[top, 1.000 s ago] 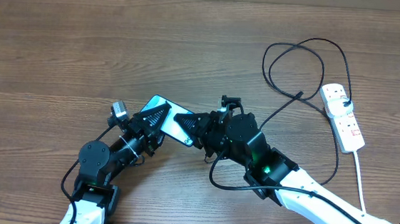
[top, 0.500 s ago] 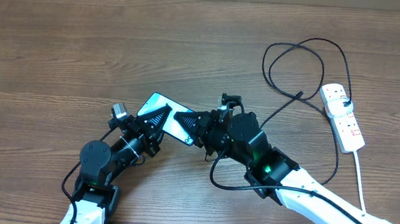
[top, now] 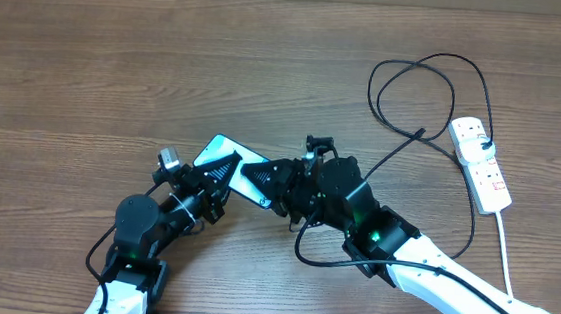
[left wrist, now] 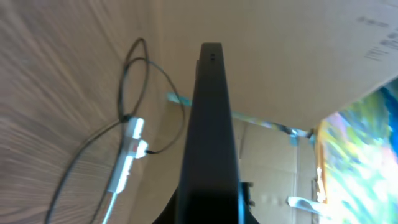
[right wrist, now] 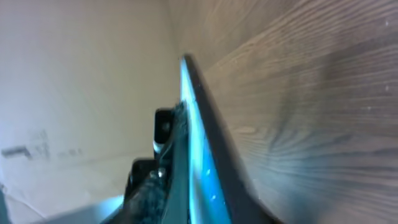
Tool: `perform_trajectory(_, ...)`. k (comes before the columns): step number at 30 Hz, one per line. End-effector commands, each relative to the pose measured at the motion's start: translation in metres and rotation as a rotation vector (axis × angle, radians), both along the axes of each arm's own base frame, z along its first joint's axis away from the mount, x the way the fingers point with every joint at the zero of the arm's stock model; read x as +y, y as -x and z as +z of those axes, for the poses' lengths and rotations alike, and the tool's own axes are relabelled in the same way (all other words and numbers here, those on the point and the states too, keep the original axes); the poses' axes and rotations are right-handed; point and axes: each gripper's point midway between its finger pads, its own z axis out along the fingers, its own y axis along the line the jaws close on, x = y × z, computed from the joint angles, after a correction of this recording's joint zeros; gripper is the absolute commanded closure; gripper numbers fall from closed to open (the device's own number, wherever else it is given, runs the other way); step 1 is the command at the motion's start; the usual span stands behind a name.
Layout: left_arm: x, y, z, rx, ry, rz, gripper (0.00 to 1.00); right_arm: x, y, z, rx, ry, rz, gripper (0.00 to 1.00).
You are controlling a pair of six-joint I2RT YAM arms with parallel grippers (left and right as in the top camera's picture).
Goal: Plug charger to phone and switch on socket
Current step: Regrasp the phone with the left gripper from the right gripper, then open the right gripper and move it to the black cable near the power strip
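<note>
The phone's end (top: 255, 183) is still between the fingers of my right gripper, which is already opening, so my left gripper should hold the phone by itself while my right gripper lets go and next grabs the charger cable (top: 399, 148).
The phone (top: 217, 149), with a teal screen, is held face up off the table between both grippers. My left gripper (top: 218, 168) is shut on its near-left end; in the left wrist view the phone (left wrist: 210, 124) runs straight up out of that gripper (left wrist: 210, 214) as a dark edge. My right gripper (top: 265, 176) is opening around its right end; in the right wrist view the phone's glowing screen edge (right wrist: 194, 155) runs out of that gripper (right wrist: 186, 208). The black charger cable (top: 402, 147) loops from the socket (top: 481, 163) to under my right arm. Its connector tip is hidden.
The white power strip lies at the far right with its white cord (top: 506, 250) running toward the front edge. The strip (left wrist: 127, 155) and the cable loops (left wrist: 134, 62) also show in the left wrist view. Cardboard walls stand behind the table.
My left gripper has moved down slightly, and my right gripper has barely moved. The cable and the socket have not moved.
</note>
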Motion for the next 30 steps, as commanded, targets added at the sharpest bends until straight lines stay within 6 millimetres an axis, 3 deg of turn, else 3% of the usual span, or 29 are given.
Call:
perform_trajectory(1, 0.011, -0.004, -0.021, -0.001, -0.138, 0.034, 0.96, 0.007, 0.006, 0.020, -0.092, -0.015, 0.072, 0.47)
perform_trajectory(4, 0.022, -0.004, -0.040, 0.052, -0.197, 0.054, 0.96, 0.003, -0.003, 0.018, -0.258, 0.075, 0.077, 0.05)
perform_trajectory(5, 0.027, -0.004, -0.044, 0.056, -0.214, 0.064, 0.96, -0.002, -0.011, 0.016, -0.345, 0.136, 0.055, 0.00)
perform_trajectory(8, 0.035, -0.005, -0.049, 0.053, -0.254, 0.070, 0.96, -0.029, -0.043, 0.006, -0.580, 0.402, -0.053, 0.00)
perform_trajectory(12, 0.038, 0.000, -0.059, 0.097, -0.255, 0.053, 0.96, -0.078, -0.075, -0.005, -0.652, 0.684, -0.228, 0.00)
perform_trajectory(17, 0.030, 0.000, -0.054, 0.099, -0.232, -0.007, 0.96, -0.122, -0.092, -0.010, -0.561, 0.764, -0.300, 0.00)
perform_trajectory(24, 0.004, -0.015, -0.018, 0.043, -0.176, -0.183, 0.96, -0.188, -0.103, -0.025, -0.331, 0.880, -0.374, 0.00)
perform_trajectory(30, -0.017, -0.032, 0.007, -0.018, -0.144, -0.371, 0.96, -0.213, -0.102, -0.037, -0.239, 0.888, -0.373, 0.00)
